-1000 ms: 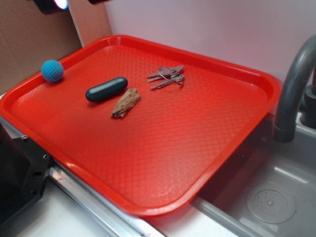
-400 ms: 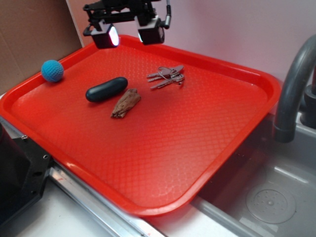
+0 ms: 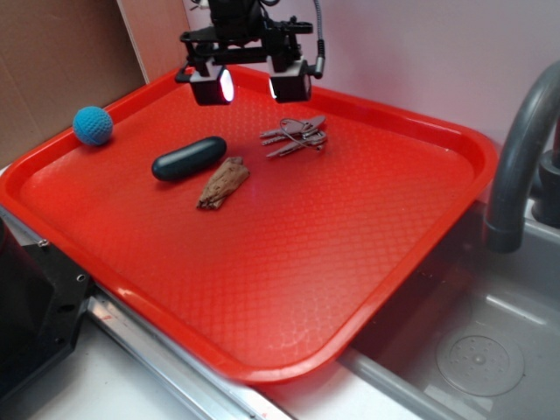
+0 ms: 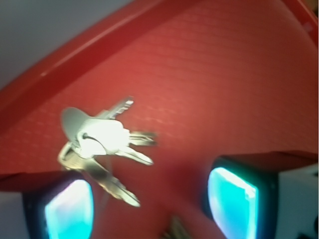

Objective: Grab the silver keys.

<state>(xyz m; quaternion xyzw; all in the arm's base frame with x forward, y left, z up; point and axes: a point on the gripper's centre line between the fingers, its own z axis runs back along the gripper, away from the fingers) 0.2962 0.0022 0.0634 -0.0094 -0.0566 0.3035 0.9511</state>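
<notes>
The silver keys (image 3: 282,136) lie clear of the brown chip, so the robot's open gripper should keep going down toward the keys' ring (image 3: 306,134) until it sits between the fingers.
The silver keys (image 3: 296,136) lie splayed on the red tray (image 3: 367,254), towards its back middle. In the wrist view the silver keys (image 4: 102,144) show bright, just ahead of the left finger. My gripper (image 3: 252,86) hangs open above the tray's back edge, up and to the left of the keys, with nothing between its glowing pads (image 3: 225,85). In the wrist view my gripper (image 4: 152,209) has its two lit pads (image 4: 70,209) wide apart over the tray.
A dark oval case (image 3: 188,158) and a brown wood-like chip (image 3: 223,183) lie left of the keys. A blue ball (image 3: 92,125) sits by the tray's left rim. A grey faucet (image 3: 521,157) and sink (image 3: 477,350) stand to the right.
My gripper has come into view from the top left and moved right and down towards the keys. Nothing on the tray has moved.
</notes>
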